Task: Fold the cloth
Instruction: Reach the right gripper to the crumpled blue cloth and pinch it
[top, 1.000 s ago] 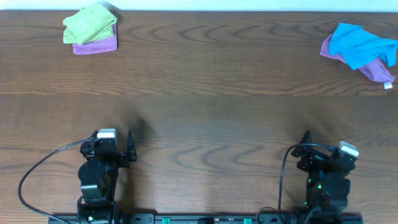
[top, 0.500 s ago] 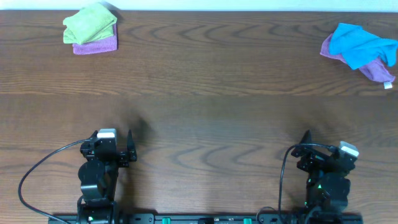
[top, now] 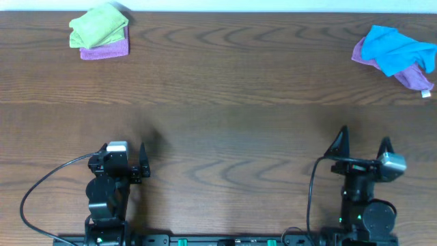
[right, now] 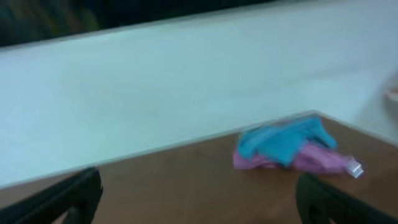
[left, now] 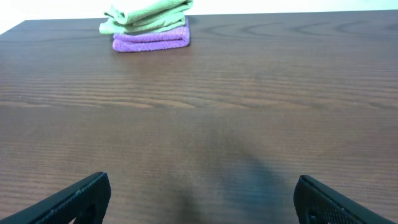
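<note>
The sky-blue cloth (top: 397, 50) is on top of the purple cloth and the way is clear. My right gripper should keep going to the sky-blue inner edge (top: 366, 50) and close there.
The sky-blue cloth (top: 392, 48) lies crumpled at the far right corner of the table, on top of a purple cloth (top: 413, 76). It also shows blurred in the right wrist view (right: 283, 142), far ahead of the fingers. My right gripper (top: 363, 142) is open and empty near the front right edge, raised and pointing at the far side; in its own view (right: 199, 202) both fingertips stand wide apart. My left gripper (top: 124, 149) is open and empty at the front left; its fingers (left: 200, 199) frame bare table.
A lime-green cloth (top: 99, 26) lies folded on a folded purple cloth (top: 106, 49) at the far left corner, also in the left wrist view (left: 149, 14). The brown wooden table (top: 218, 102) ends at a white wall behind. Black cables run by both arm bases.
My right gripper has risen and turned, its fingers now spread apart and pointing toward the far side. The left arm and the cloths have not moved.
</note>
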Controlling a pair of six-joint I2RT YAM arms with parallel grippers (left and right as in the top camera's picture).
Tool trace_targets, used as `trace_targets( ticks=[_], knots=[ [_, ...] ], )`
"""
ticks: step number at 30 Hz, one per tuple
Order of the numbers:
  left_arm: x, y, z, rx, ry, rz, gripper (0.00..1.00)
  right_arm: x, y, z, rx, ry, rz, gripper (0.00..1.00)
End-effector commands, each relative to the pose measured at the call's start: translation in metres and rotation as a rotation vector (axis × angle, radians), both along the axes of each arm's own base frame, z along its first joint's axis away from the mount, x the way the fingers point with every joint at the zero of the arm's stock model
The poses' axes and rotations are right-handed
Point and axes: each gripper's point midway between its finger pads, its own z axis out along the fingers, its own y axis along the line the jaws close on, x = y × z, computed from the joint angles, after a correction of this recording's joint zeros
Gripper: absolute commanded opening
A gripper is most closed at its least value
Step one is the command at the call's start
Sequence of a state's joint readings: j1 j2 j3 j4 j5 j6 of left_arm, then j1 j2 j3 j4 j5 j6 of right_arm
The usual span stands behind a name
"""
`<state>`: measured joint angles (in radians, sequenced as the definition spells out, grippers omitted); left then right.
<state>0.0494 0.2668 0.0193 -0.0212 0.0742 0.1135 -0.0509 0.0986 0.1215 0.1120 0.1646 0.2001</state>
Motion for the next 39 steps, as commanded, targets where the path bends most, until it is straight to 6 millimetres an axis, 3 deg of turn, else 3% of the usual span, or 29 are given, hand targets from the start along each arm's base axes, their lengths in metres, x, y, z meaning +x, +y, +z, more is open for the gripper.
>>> trace_targets(
  ticks=[1, 4, 10, 12, 18, 22, 29, 34, 39],
  knots=[
    [-0.006, 0.002, -0.017, 0.024, 0.061, 0.006, 0.96, 0.015, -0.004, -0.007, -0.01, 0.056, -0.004, 0.99],
    [-0.006, 0.002, -0.017, 0.024, 0.06, 0.005, 0.95, 0.042, -0.017, -0.002, 0.003, 0.139, -0.037, 0.99],
    [-0.006, 0.002, -0.017, 0.024, 0.06, 0.005, 0.95, 0.128, -0.035, 0.002, -0.043, 0.37, -0.035, 0.99],
    [-0.006, 0.002, -0.017, 0.024, 0.06, 0.005, 0.95, 0.156, -0.043, -0.005, -0.085, 0.454, -0.036, 0.99],
    [-0.006, 0.002, -0.017, 0.024, 0.061, 0.005, 0.95, 0.209, -0.069, -0.034, -0.144, 0.65, -0.044, 0.99],
    [-0.006, 0.002, -0.017, 0.024, 0.06, 0.005, 0.95, 0.237, -0.092, -0.048, -0.194, 0.752, -0.067, 0.98],
    [-0.006, 0.002, -0.017, 0.024, 0.06, 0.005, 0.95, 0.27, -0.131, -0.066, -0.346, 0.911, -0.176, 0.99],
    [-0.006, 0.002, -0.017, 0.024, 0.061, 0.006, 0.95, 0.289, -0.146, -0.086, -0.429, 1.003, -0.203, 0.98],
    [-0.006, 0.002, -0.017, 0.024, 0.06, 0.005, 0.95, 0.299, -0.149, -0.113, -0.464, 1.066, -0.175, 0.98]
  ],
)
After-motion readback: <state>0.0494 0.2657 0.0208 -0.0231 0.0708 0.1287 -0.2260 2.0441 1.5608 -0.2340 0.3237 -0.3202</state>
